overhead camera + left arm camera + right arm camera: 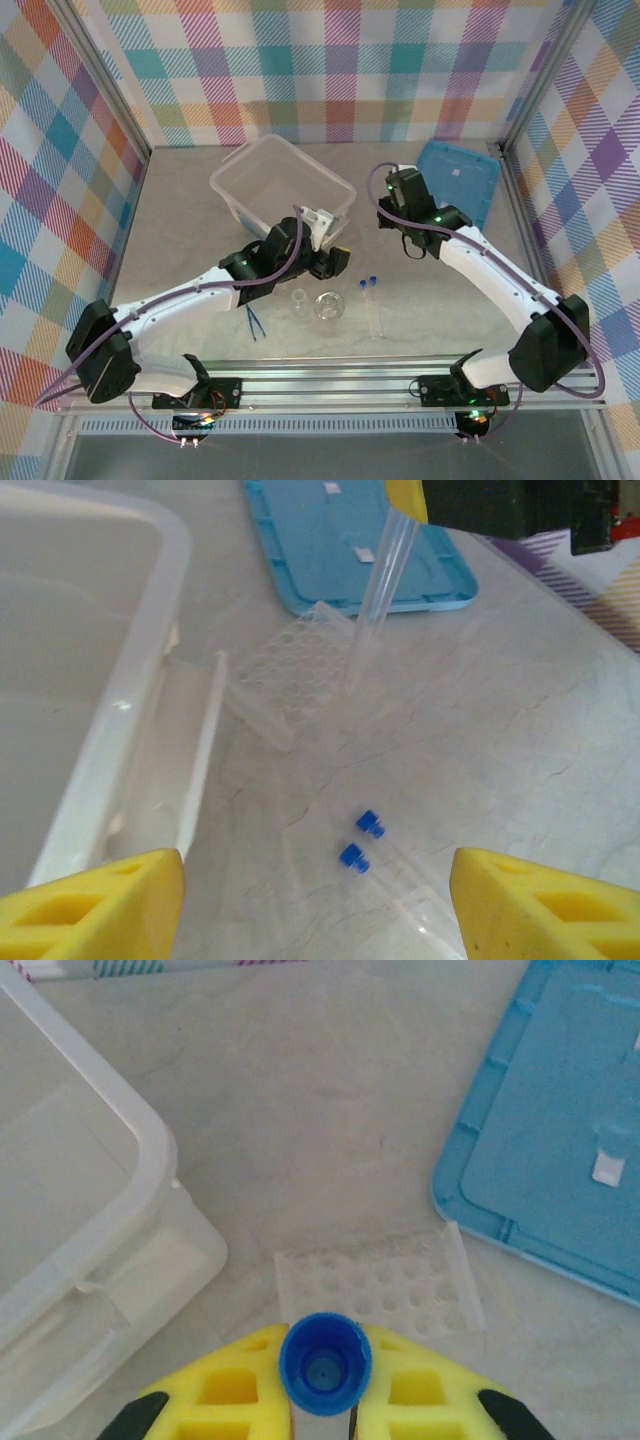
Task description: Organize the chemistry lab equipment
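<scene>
The tube I hold hangs upright with its lower end (354,672) still beside the rack, not yet over the empty wells (292,668). I need to guide it across with my right gripper next, then down until a well holds it.
My right gripper (323,1405) is shut on a clear blue-capped tube (325,1362), holding it upright near a clear rack with many wells (378,1285). In the left wrist view that held tube (381,580) hangs with its tip just beside the rack (296,672). My left gripper (318,905) stands open above the table, with two blue-capped tubes (360,840) lying flat between and ahead of its fingers. From above, these tubes (371,300) lie right of a clear glass flask (328,305) and a tiny beaker (300,298). Dark blue tweezers (253,323) lie beside the left arm.
A large translucent plastic box (283,185) stands open at the back centre, close to the left of the rack. A flat blue lid (460,180) lies at the back right, just beyond the rack. Checked walls close in the table on three sides.
</scene>
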